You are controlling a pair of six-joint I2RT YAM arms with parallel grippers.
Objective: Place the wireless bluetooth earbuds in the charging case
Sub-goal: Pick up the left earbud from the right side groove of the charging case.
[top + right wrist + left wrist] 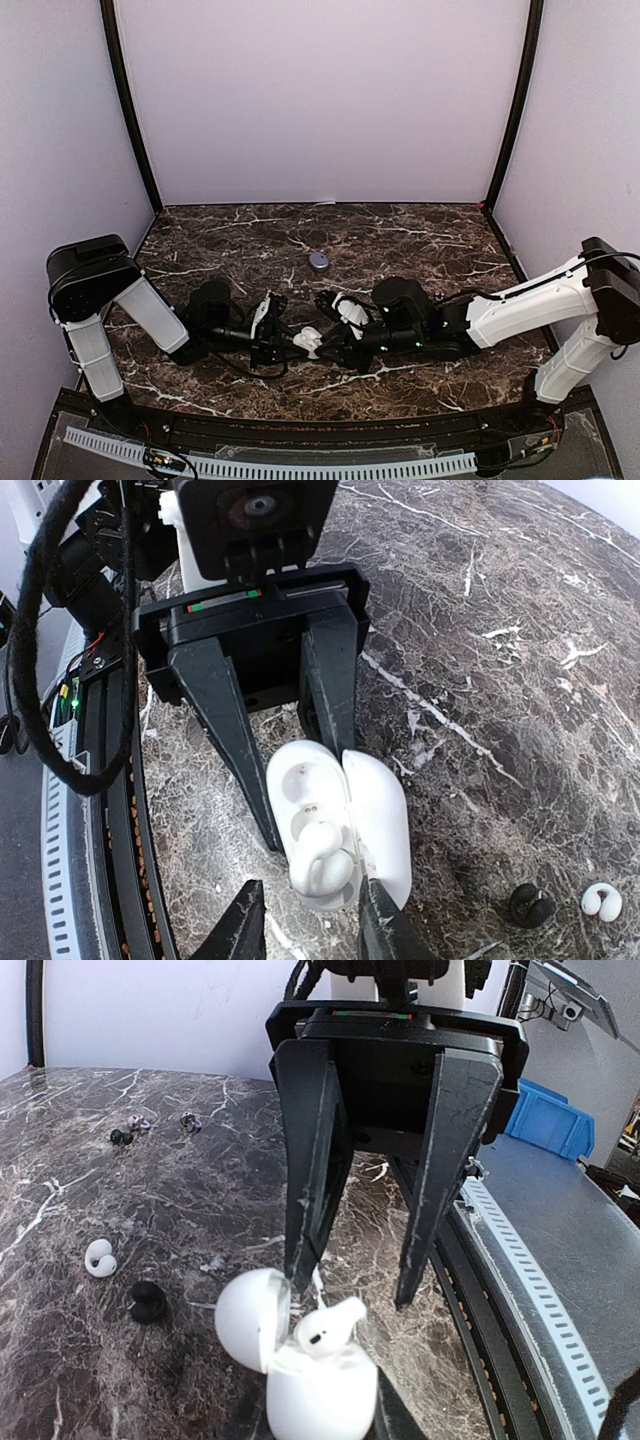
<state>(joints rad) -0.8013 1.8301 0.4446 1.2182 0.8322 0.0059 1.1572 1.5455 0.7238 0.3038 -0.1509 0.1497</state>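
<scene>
My right gripper needs to close its fingers and lift the earbud by its stem [319,839] out of its groove in the charging case, because the white earbud [322,868] is in the wrong groove and belongs in the empty one beside it.
The white charging case [375,815] is held with its lid [252,1318] swung open, and my left gripper [300,780] is shut on its body from the left. A white earbud [322,865] stands in one socket of the case, its stem sticking up [325,1328]; the other socket [300,775] is bare. My right gripper [308,920] hangs open over the case, its fingertips either side of the earbud without pinching it. In the top view both grippers meet at the case [308,340] near the table's front middle.
Loose on the marble lie a white earbud [98,1257] and a black one [148,1302], with small purple and black buds [140,1125] farther off. A purple case [318,261] sits mid-table. A cable rail [270,465] runs along the front edge.
</scene>
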